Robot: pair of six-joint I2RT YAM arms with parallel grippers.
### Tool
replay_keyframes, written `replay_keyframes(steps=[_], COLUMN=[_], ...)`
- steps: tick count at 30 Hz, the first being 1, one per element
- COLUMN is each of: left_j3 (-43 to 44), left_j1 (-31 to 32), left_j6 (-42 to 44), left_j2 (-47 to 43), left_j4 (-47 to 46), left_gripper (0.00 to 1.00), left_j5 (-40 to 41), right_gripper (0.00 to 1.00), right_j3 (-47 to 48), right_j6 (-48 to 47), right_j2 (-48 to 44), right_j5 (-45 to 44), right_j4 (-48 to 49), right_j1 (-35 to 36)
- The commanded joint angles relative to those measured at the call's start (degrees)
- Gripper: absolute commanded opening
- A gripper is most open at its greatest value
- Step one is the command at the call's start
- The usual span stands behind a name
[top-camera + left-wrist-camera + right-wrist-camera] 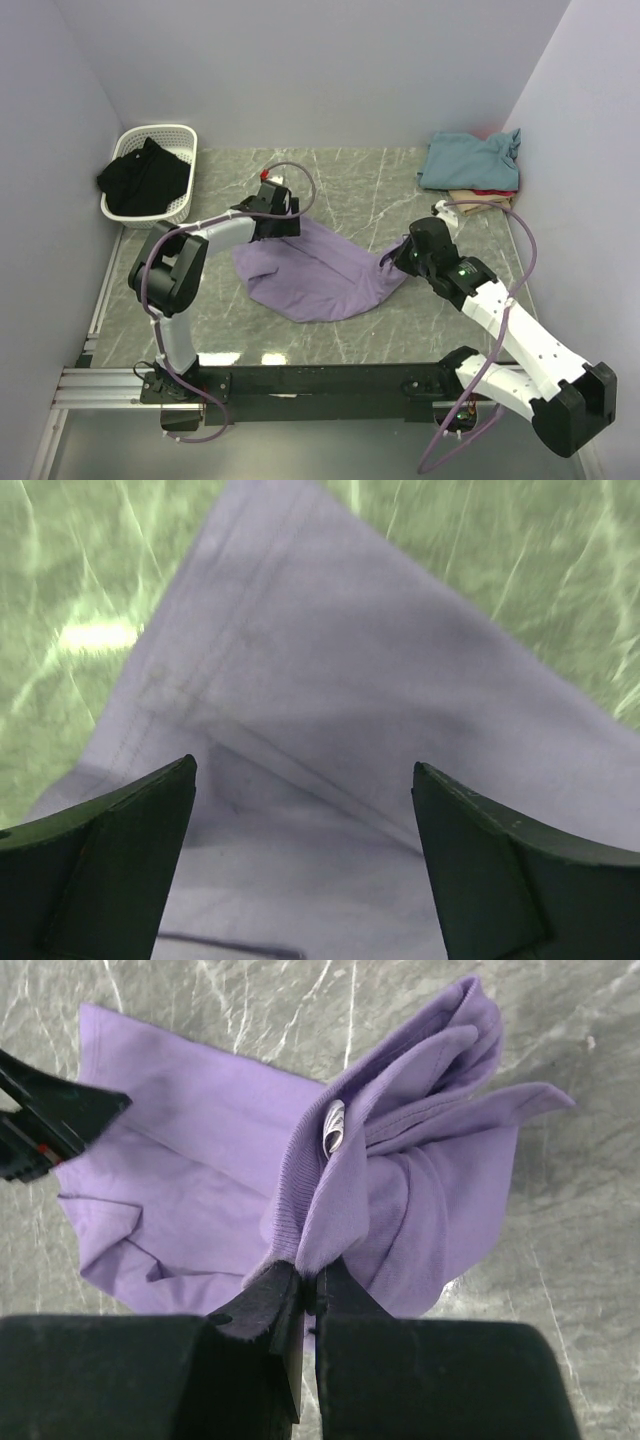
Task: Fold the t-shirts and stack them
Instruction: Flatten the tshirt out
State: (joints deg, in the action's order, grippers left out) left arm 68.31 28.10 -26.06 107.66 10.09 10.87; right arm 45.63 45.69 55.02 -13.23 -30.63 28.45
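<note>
The lavender t-shirt lies crumpled, and its collar edge (312,1195) is bunched up in my right gripper. My left gripper should therefore pinch the t-shirt's far corner (222,725) and pull it tight.
The lavender t-shirt (320,272) lies crumpled in the middle of the table. My right gripper (408,250) is shut on its collar edge (310,1215) at the shirt's right side, with the fabric bunched up above the jaws. My left gripper (285,222) is open, low over the shirt's far left corner (300,680), with nothing between its fingers (120,830). A folded stack sits at the back right: a teal t-shirt (470,158) on top, a red one (492,192) and a tan one (480,200) under it.
A white basket (178,208) with black clothing (145,175) stands at the back left. Walls close in the table on the left, back and right. Grey marbled tabletop (360,185) shows between the shirt and the stack.
</note>
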Motion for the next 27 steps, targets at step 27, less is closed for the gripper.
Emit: replay_keyframes(steps=[27], left_j3=[2.7], left_j1=[-0.76], left_j6=[-3.82], left_j2=[4.4], left_j4=[-0.42], left_gripper=[0.82], left_j5=[-1.73], right_gripper=[0.0], right_j3=[0.17], right_j6=[-3.24], right_j2=[2.89], right_j5=[2.95], right_j4=[4.97], right_j1=[-1.11])
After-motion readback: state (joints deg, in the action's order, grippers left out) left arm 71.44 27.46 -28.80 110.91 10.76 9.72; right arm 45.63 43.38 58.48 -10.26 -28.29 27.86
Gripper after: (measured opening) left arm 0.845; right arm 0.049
